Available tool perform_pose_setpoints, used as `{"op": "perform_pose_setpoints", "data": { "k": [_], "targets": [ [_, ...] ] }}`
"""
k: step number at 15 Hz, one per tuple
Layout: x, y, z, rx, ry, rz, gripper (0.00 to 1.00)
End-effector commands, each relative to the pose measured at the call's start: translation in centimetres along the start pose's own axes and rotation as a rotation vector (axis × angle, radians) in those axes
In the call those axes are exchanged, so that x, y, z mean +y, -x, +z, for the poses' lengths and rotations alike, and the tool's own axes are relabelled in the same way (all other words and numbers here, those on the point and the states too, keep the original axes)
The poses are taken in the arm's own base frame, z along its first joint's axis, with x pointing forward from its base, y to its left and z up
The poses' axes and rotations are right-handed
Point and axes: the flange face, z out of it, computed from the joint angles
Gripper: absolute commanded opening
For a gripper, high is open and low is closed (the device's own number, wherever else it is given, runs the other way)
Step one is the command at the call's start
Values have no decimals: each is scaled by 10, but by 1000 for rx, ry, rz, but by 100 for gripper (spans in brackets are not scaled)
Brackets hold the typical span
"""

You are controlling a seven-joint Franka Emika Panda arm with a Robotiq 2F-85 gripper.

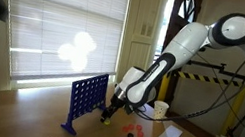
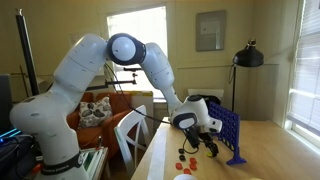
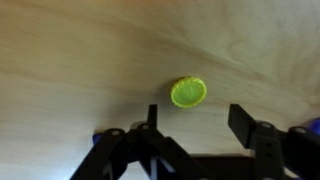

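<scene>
The yellow-green disc (image 3: 188,92) is just past the ends of my gripper's fingers. Next, I move the open fingers around the disc's edges (image 3: 173,95) before I close them and lift the disc.
In the wrist view a yellow-green disc (image 3: 188,93) lies flat on the wooden table (image 3: 70,60), just beyond my gripper (image 3: 196,120). The black fingers (image 3: 243,120) stand apart with nothing between them, and the disc sits ahead of the gap, not inside it. In both exterior views the gripper (image 1: 112,110) (image 2: 205,135) hangs low over the table, right beside an upright blue grid board (image 1: 86,101) (image 2: 228,130).
A few red discs (image 1: 132,131) (image 2: 187,157) lie on the table near the gripper. A white cup (image 1: 160,110) stands behind them. A window with blinds (image 1: 60,17) is behind the board. A black lamp (image 2: 248,55) stands at the back.
</scene>
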Motion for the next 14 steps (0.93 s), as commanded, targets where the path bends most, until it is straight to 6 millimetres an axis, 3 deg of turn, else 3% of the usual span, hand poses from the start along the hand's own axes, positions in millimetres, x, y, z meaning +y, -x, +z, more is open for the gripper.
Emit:
{"op": "perform_pose_setpoints", "data": {
  "k": [1,3,7,14],
  "targets": [
    [-2,-5,3,9,8,-6,100],
    [-1,-5,3,5,11,-10,100],
    [1,-4,5,-4,14,-10,85],
    [-2,0,9,-31,11,-22,84]
  ]
}}
